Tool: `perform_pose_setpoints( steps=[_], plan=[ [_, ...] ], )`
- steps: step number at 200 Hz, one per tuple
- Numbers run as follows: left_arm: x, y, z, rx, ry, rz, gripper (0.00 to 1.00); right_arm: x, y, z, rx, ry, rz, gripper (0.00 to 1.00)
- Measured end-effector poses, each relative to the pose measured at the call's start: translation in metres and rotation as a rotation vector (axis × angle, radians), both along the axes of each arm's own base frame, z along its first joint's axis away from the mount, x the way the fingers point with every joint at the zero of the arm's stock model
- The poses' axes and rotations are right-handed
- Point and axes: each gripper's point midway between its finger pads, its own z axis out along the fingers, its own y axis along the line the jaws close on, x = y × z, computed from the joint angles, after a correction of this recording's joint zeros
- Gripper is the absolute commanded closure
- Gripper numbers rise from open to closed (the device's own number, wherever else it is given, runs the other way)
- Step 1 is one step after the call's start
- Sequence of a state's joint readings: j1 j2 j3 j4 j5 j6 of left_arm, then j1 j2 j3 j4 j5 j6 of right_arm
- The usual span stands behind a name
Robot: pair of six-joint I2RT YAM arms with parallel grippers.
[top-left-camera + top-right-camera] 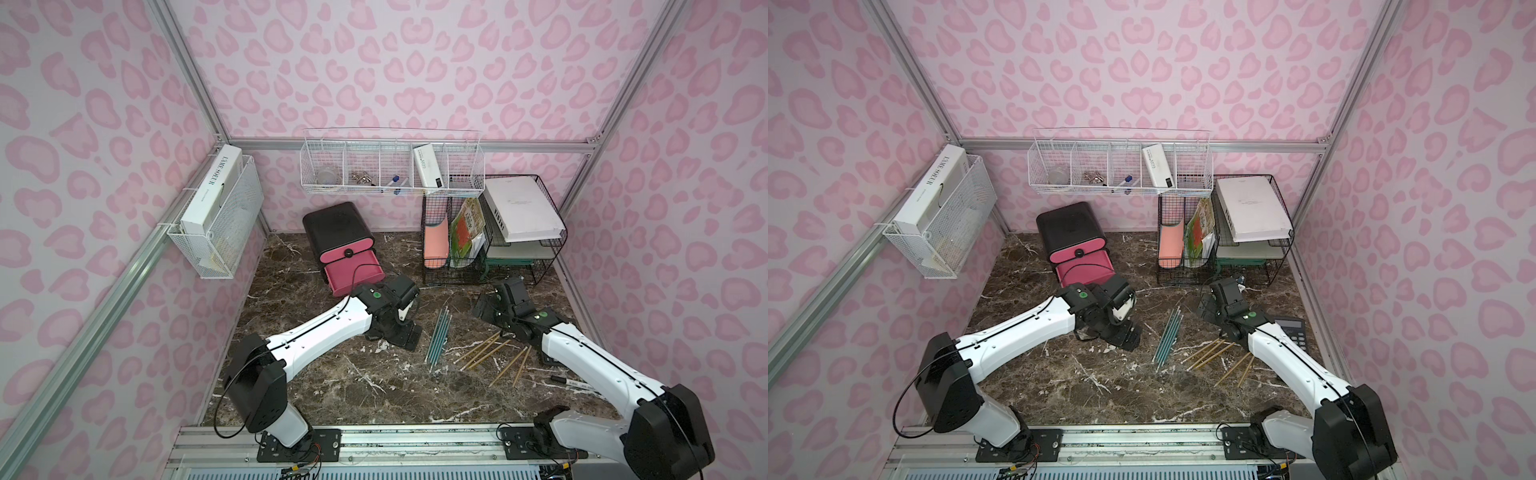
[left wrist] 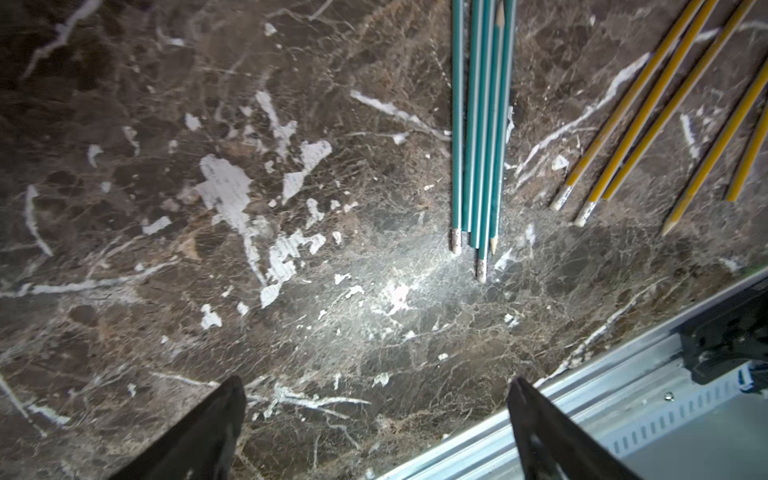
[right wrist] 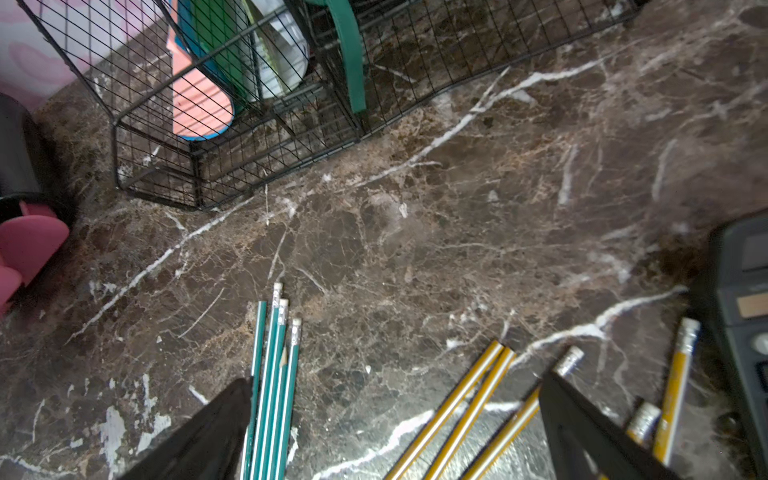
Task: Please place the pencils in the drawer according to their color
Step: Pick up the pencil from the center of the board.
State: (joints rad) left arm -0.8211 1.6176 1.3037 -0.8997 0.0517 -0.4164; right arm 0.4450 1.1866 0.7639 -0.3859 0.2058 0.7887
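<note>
The left gripper's open fingers are across the teal pencils' narrow way (image 1: 439, 340), so the robot should keep moving it toward their near ends until the fingers straddle them.
The drawer cabinet (image 1: 338, 232) stands at the back left, black with pink fronts; its middle drawer (image 1: 353, 274) is pulled out and partly hidden by my left wrist. Several teal pencils (image 1: 439, 338) lie bundled mid-table, and several yellow pencils (image 1: 490, 351) fan out to their right. My left gripper (image 2: 376, 386) hangs open over bare marble, left of the teal pencils (image 2: 482, 124). My right gripper (image 3: 395, 390) is open low over the table, one finger beside the teal pencils (image 3: 276, 374), the other across the yellow pencils (image 3: 465, 399).
A black wire file rack (image 1: 490, 232) with folders and books stands at the back right. A white wire basket (image 1: 390, 170) hangs on the back wall, another (image 1: 220, 216) on the left wall. A calculator (image 1: 1292, 328) and a white marker (image 1: 575, 384) lie near my right arm.
</note>
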Motion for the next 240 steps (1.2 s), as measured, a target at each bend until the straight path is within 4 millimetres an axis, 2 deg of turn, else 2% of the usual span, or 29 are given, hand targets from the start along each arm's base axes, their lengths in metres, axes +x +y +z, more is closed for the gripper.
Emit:
perform_pose_setpoints(
  steps=[18, 51, 88, 129, 240],
  plan=[
    [-0.002, -0.01, -0.015, 0.033, 0.011, -0.027, 0.01, -0.007, -0.002, 0.0, 0.022, -0.022, 0.006, 0.01],
    [-0.007, -0.028, -0.041, 0.077, 0.042, -0.073, 0.02, -0.011, 0.003, 0.01, 0.103, -0.094, 0.024, 0.01],
    [-0.011, -0.045, -0.061, 0.1, 0.055, -0.13, 0.05, -0.013, 0.003, 0.003, 0.149, -0.075, 0.029, 0.01],
    [-0.016, -0.042, -0.074, 0.126, 0.079, -0.14, 0.08, -0.013, 0.008, -0.004, 0.188, -0.039, 0.034, 0.01],
    [-0.012, -0.049, -0.1, 0.153, 0.095, -0.173, 0.17, -0.004, 0.016, 0.0, 0.229, -0.04, 0.049, 0.01]
  ],
)
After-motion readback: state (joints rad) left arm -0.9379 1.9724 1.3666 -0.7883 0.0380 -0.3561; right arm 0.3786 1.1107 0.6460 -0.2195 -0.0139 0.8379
